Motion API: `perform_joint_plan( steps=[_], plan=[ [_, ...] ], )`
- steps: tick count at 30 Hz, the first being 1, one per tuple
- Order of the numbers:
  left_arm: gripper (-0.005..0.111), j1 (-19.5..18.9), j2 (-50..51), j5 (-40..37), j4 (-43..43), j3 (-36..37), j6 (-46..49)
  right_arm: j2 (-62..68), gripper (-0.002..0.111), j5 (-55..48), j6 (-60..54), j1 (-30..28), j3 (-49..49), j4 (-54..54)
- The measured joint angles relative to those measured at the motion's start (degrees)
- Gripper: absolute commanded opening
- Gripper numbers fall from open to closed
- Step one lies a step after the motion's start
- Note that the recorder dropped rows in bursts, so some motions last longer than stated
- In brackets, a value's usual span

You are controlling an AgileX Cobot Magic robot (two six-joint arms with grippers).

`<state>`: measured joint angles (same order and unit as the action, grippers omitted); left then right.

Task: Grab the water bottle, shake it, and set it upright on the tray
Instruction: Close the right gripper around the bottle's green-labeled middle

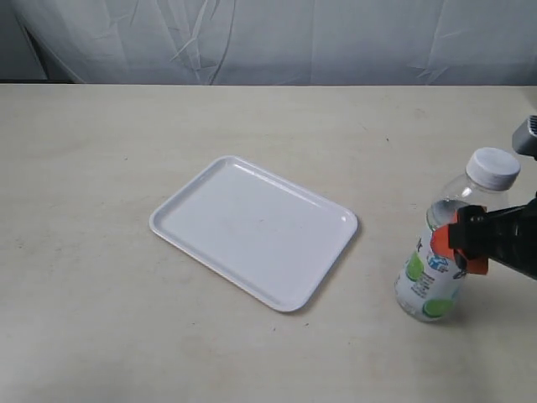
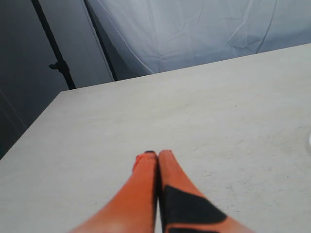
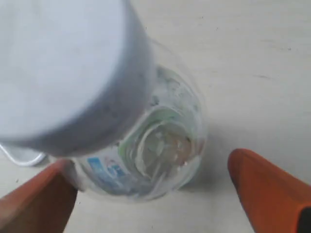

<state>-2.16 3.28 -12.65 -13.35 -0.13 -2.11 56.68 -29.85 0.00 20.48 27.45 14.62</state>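
Note:
I should keep moving my right gripper in and close it around the water bottle's middle [image 1: 437, 217], because the water bottle's label [image 1: 429, 274] is inside the gripper's open fingers.
The water bottle [image 1: 430, 281] stands upright on the table at the right, its white cap [image 1: 492, 166] on top, apart from the tray. My right gripper [image 1: 460, 243] is open around the bottle's middle, with one orange finger [image 1: 453, 243] in front of the label. In the right wrist view the bottle [image 3: 155, 145] sits between the two fingertips [image 3: 252, 174], with a gap on one side. The white tray [image 1: 252, 231] lies flat and bare at the table's centre. My left gripper [image 2: 156, 154] is shut on nothing above bare table and does not show in the exterior view.
A white cloth backdrop [image 1: 268, 38] hangs behind the table's far edge. A black stand [image 2: 57, 63] rises beyond the table corner in the left wrist view. Bare tabletop [image 1: 84, 277] lies left of the tray.

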Motion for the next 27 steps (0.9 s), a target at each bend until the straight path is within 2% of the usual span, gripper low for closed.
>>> perform_joint_plan(
  steps=[10,18,24,27],
  plan=[
    [0.0,0.0,0.0,0.0,0.0,0.0,0.0,5.5,0.082,4.4,0.0,0.7,0.0,-0.1],
    [0.0,0.0,0.0,0.0,0.0,0.0,0.0,8.8,0.082,11.4,-0.6,6.6,0.0,-1.2],
    [0.0,0.0,0.0,0.0,0.0,0.0,0.0,12.6,0.082,14.5,-0.6,7.4,0.0,-2.7],
    [0.0,0.0,0.0,0.0,0.0,0.0,0.0,14.8,0.075,17.4,-0.6,7.6,0.0,-3.1]
  ],
)
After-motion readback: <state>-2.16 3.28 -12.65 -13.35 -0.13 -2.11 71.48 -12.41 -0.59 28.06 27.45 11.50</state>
